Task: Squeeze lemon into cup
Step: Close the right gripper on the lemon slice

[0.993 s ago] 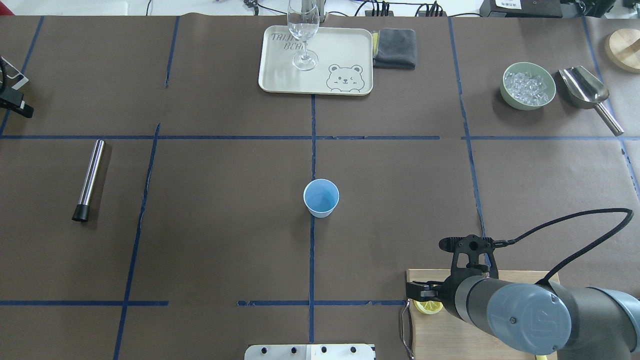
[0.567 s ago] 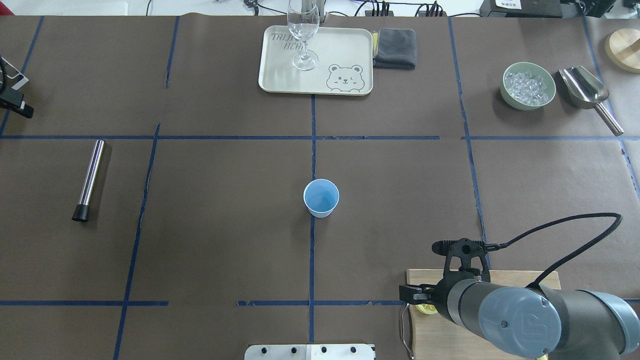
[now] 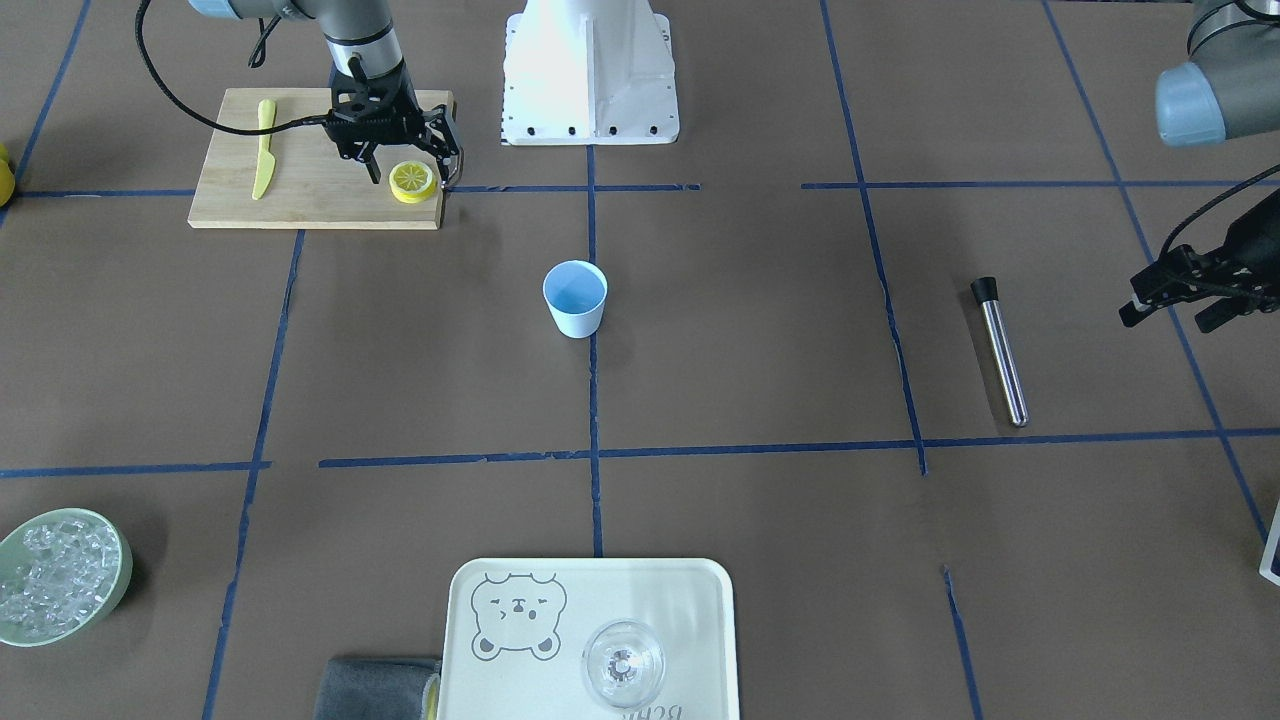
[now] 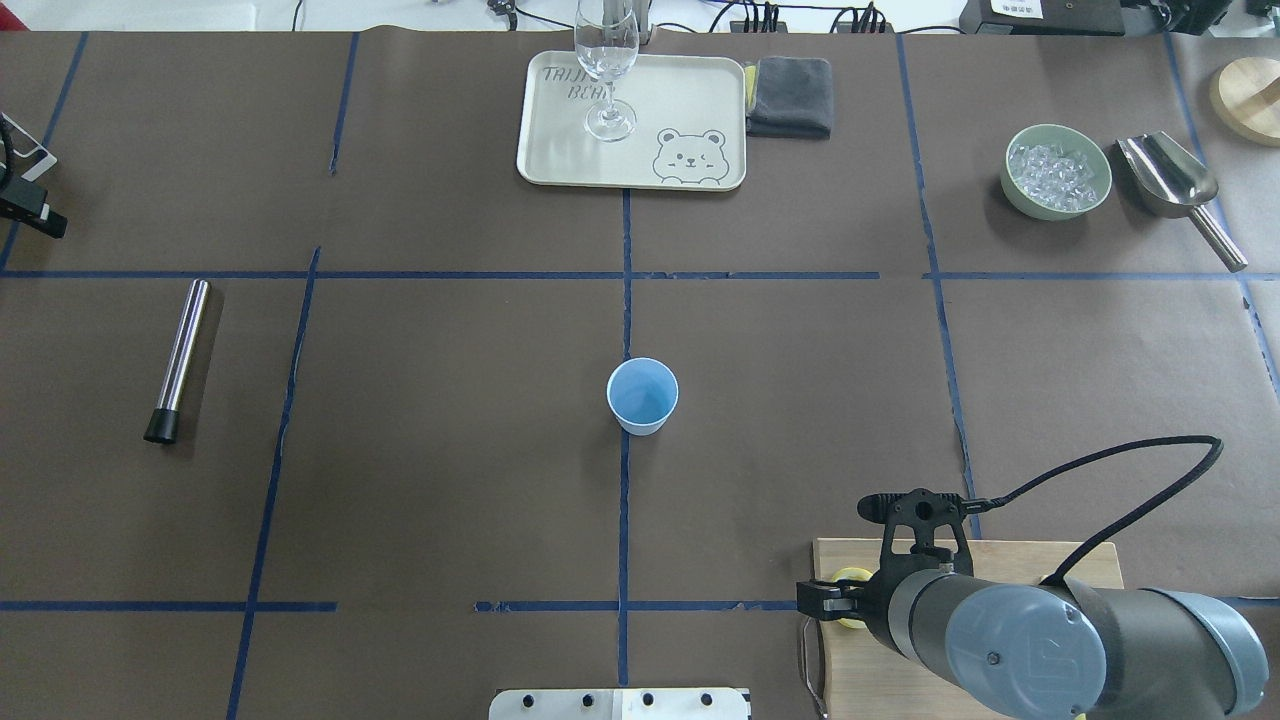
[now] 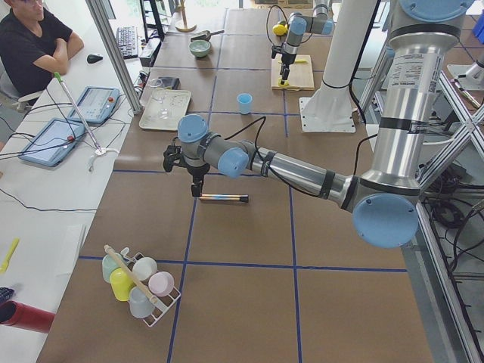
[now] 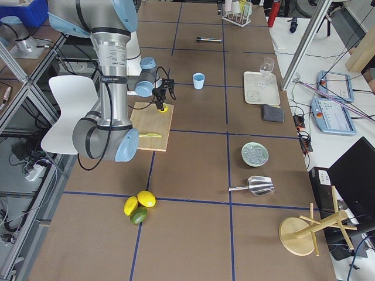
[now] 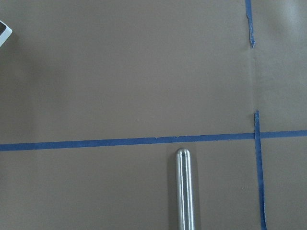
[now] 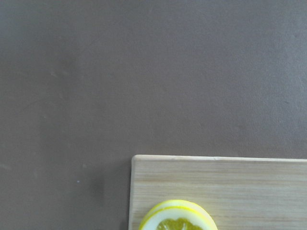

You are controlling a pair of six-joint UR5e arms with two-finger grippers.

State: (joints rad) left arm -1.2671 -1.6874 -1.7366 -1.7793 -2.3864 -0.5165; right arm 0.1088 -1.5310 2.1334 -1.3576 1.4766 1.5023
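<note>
Another rim [image 8: 169, 203] shows from under the yellow lemon slice [image 3: 411, 180], so the slice will come loose and leave more lemon behind when the robot lifts it.
A yellow lemon [image 3: 412, 180] slice lies flat on the near right corner of the wooden cutting board [image 3: 300, 205]. My right gripper [image 3: 412, 172] hangs open over it, one finger on each side of the slice. From overhead the right gripper [image 4: 822, 600] hides most of the lemon [image 4: 852, 576]. The right wrist view shows only the lemon [image 8: 178, 219] slice's edge on the board [image 8: 240, 182]. The pale-blue cup [image 4: 642, 395] stands upright mid-table, also visible as cup [image 3: 575, 296], well apart from both arms. My left gripper [image 3: 1165, 318] hovers open at the table's left side.
A steel rod [image 4: 180, 355] lies below the left arm. A yellow knife [image 3: 263, 148] rests on the board. At the far edge are a tray [image 4: 690, 110] with a wine glass [image 4: 605, 70], a grey cloth [image 4: 790, 95], an ice bowl [image 4: 1056, 170] and a scoop [image 4: 1170, 180].
My right arm has swung a little leftward over the board's corner, bringing the gripper across the lemon slice. The cup and left arm have not moved.
</note>
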